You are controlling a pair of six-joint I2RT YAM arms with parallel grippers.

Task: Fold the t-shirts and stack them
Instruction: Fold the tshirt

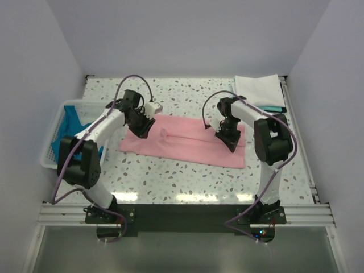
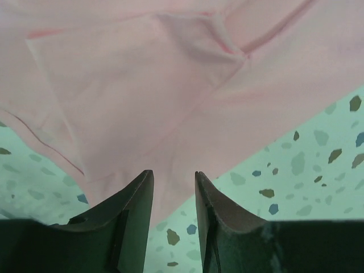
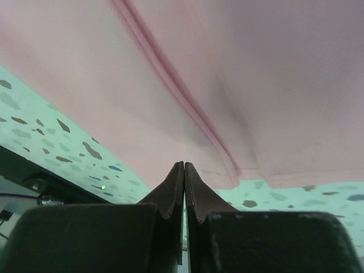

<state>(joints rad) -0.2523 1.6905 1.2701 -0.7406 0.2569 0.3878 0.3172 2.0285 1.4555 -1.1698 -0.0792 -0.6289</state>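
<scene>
The pink t-shirt strip [image 1: 190,147] is lying crosswise in front of me. Next, my right gripper pushes down on its hem end [image 1: 239,156] and swings it toward me before folding.
A light pink t-shirt [image 1: 187,143] lies folded into a long strip across the middle of the table. My left gripper [image 1: 141,126] hovers over its left end. In the left wrist view the gripper [image 2: 173,173] is open and empty, with the pink cloth [image 2: 142,85] and its sleeve fold just beyond the tips. My right gripper [image 1: 227,138] is over the shirt's right end. In the right wrist view it [image 3: 184,165] is shut with nothing between the fingers, just above the shirt's hemmed edge [image 3: 187,102]. A white folded t-shirt [image 1: 259,90] lies at the back right.
A white lattice basket [image 1: 52,136] stands at the table's left edge with teal-blue cloth [image 1: 71,120] in it. A strip of teal [image 1: 274,108] shows by the near edge of the white shirt. The table [image 1: 170,176] is speckled terrazzo, with walls close on three sides.
</scene>
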